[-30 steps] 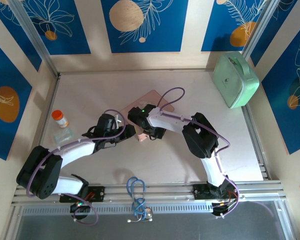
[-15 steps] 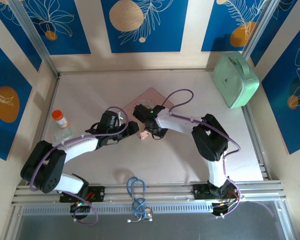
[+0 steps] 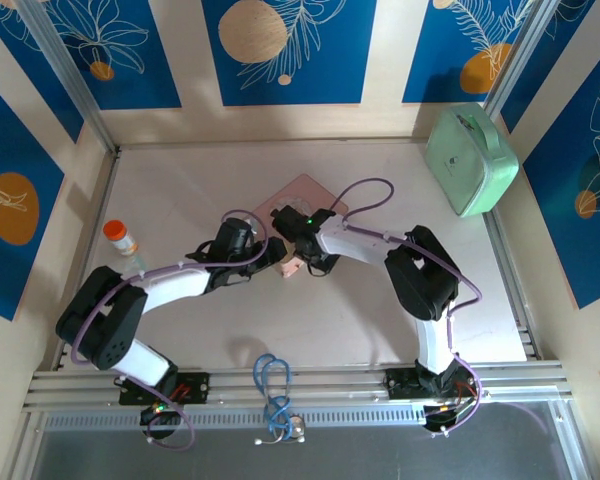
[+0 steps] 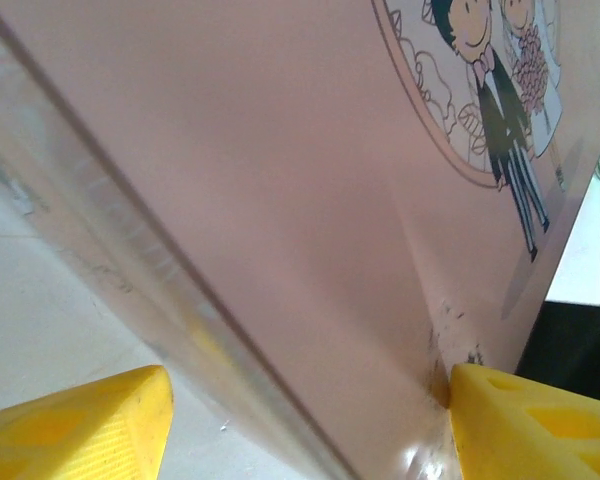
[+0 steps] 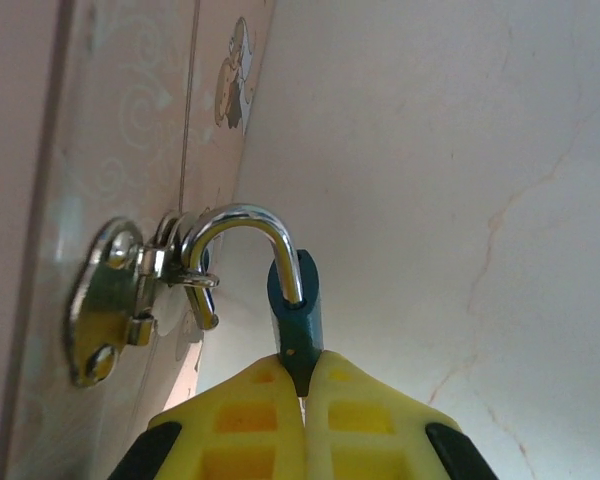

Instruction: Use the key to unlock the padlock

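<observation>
The open shackle's free leg is hooked through the metal hasp, so my right gripper should pull that leg out before it puts the padlock down next to the tin.
The padlock has a small teal body, and my right gripper is shut on its lower end. Its silvery shackle arches left through the metal hasp on the pink picture tin. One shackle leg sits in the body; the other ends free beside the hasp. My left gripper straddles the tin: the right finger touches it, while the left finger stands a little apart. From above, both grippers meet at the tin mid-table. The key is hidden.
An orange-capped bottle and a clear plastic piece lie at the left. A mint-green case stands at the back right. A blue stethoscope hangs over the near rail. Open tabletop lies near right.
My left arm has reached further right, bringing its gripper up against the tin. The right wrist has shifted slightly right, staying shut on the padlock.
</observation>
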{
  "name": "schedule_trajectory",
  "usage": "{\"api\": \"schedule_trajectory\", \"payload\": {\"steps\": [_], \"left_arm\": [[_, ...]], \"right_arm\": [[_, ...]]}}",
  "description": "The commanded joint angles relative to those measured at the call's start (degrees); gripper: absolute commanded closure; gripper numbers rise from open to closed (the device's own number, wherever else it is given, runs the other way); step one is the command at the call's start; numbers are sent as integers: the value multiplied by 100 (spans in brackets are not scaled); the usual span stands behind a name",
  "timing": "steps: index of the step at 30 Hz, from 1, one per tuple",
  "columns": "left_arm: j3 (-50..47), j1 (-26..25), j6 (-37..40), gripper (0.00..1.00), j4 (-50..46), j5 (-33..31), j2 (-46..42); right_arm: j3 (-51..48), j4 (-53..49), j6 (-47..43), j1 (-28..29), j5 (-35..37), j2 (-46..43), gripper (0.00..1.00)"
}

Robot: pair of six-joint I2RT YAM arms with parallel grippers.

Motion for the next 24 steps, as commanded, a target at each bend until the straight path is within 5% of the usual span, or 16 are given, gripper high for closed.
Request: {"api": "schedule_trajectory", "payload": {"steps": [1, 8, 16, 24], "left_arm": [[-48, -10, 14, 29, -723, -451, 199], [-146, -9, 103, 30, -746, -426, 236], [-241, -1, 235, 31, -804, -336, 119], [-327, 226, 535, 32, -1120, -338, -171]], "right_arm": [[256, 51, -173, -244, 394, -177, 100], [-52, 536, -439, -644, 147, -447, 100], [-1686, 1969, -762, -790, -712, -1467, 100], [-2712, 2017, -1328, -279, -794, -2493, 100]]}}
